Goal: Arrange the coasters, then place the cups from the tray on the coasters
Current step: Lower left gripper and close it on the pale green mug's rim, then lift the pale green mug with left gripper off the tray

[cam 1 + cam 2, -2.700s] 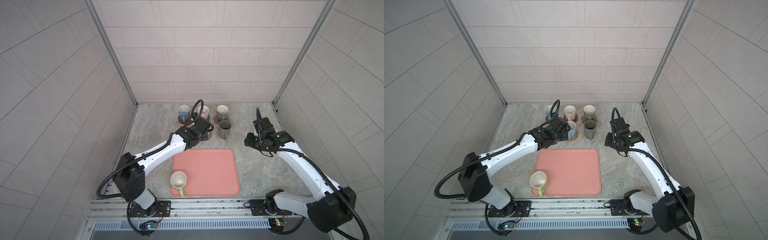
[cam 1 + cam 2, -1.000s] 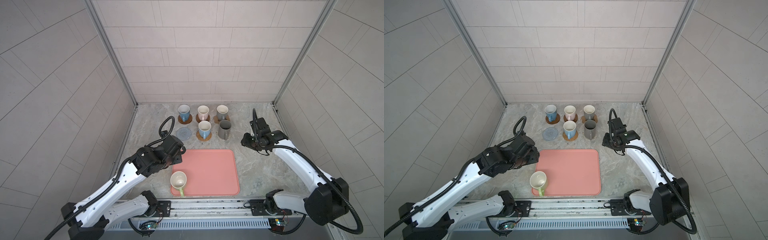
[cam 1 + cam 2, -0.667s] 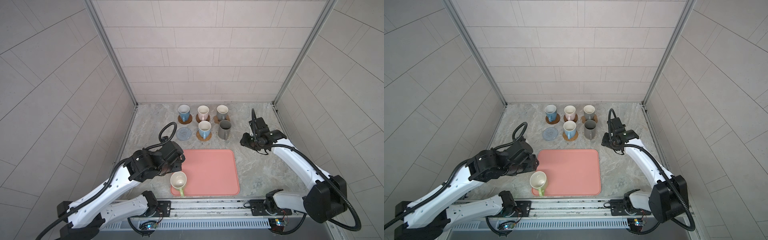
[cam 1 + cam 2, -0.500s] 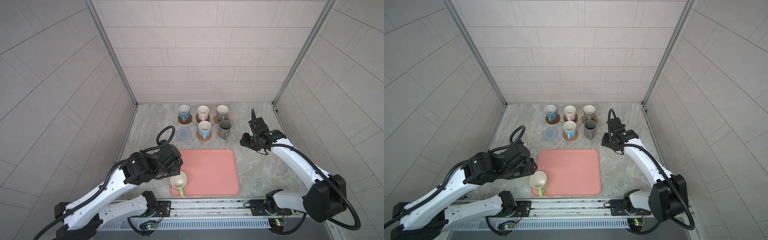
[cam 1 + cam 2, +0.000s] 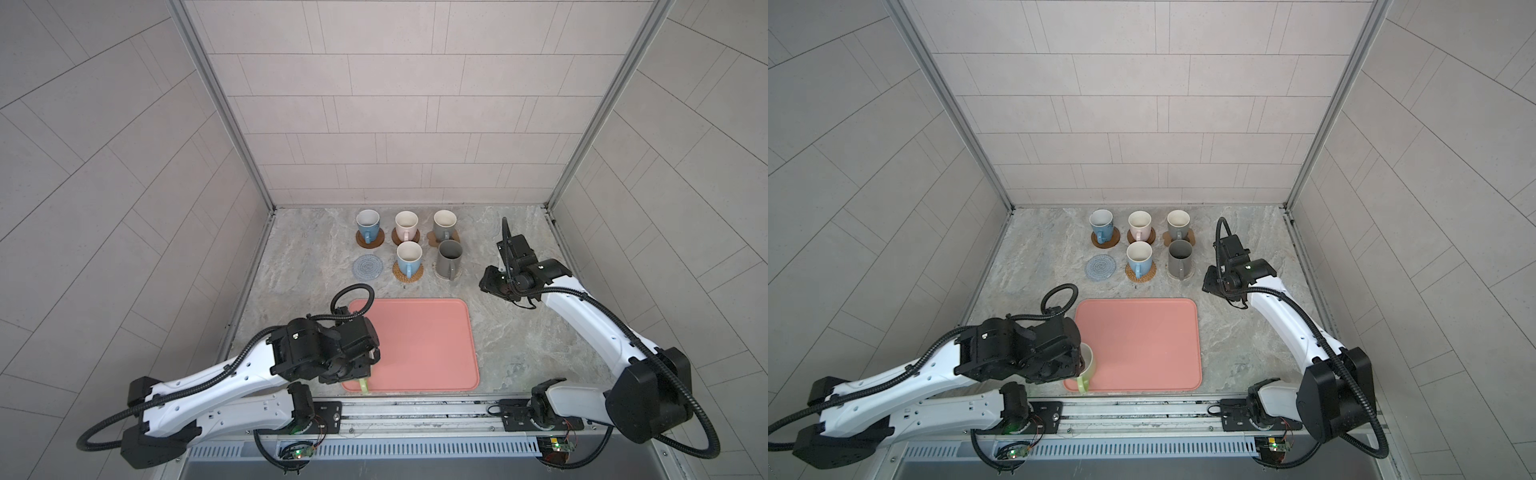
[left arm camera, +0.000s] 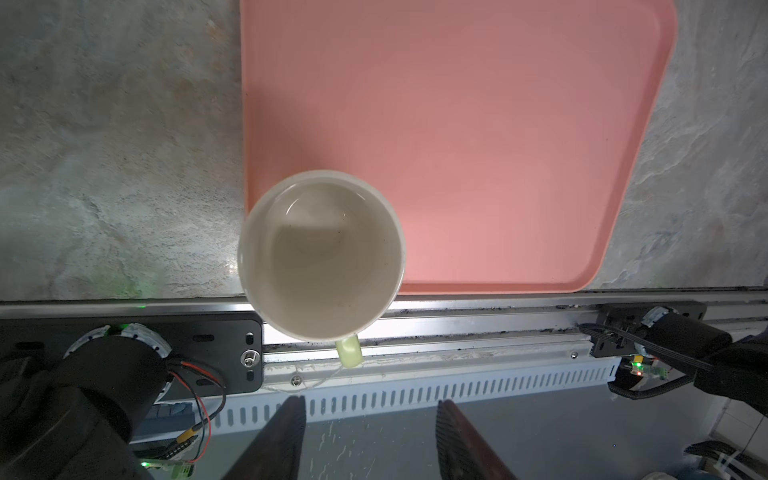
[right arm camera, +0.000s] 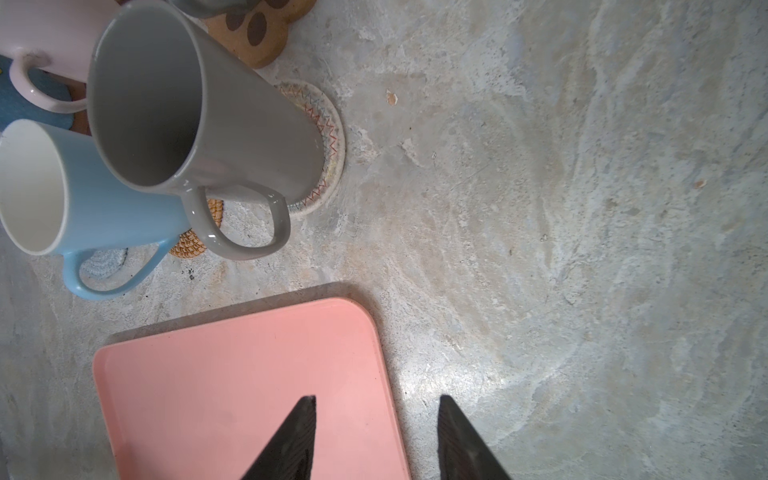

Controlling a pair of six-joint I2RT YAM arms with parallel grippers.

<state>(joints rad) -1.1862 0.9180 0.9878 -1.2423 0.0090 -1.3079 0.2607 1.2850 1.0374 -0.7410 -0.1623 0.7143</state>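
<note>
The yellow-green cup's handle points at the open fingers of the robot's left gripper, so the gripper keeps going down toward the handle until its fingers can close around it.
The salmon-pink tray lies at the table's front middle. A yellow-green cup stands upright on its near left corner, largely hidden under my left arm in both top views. My left gripper hangs open above the front rail, just off the cup's handle, holding nothing. At the back, a blue cup, a pink cup, a grey cup, a light blue cup and a tall dark grey cup each stand on a coaster. The grey-blue crochet coaster is bare. My right gripper is open over the tray's far right corner.
A metal rail runs along the table's front edge. Tiled walls close in the left, back and right sides. Bare marble lies to the right of the tray, under my right arm.
My left arm has left the light blue cup on its rattan coaster and swung back to the tray's near left corner, above the yellow-green cup. The right arm has barely moved.
</note>
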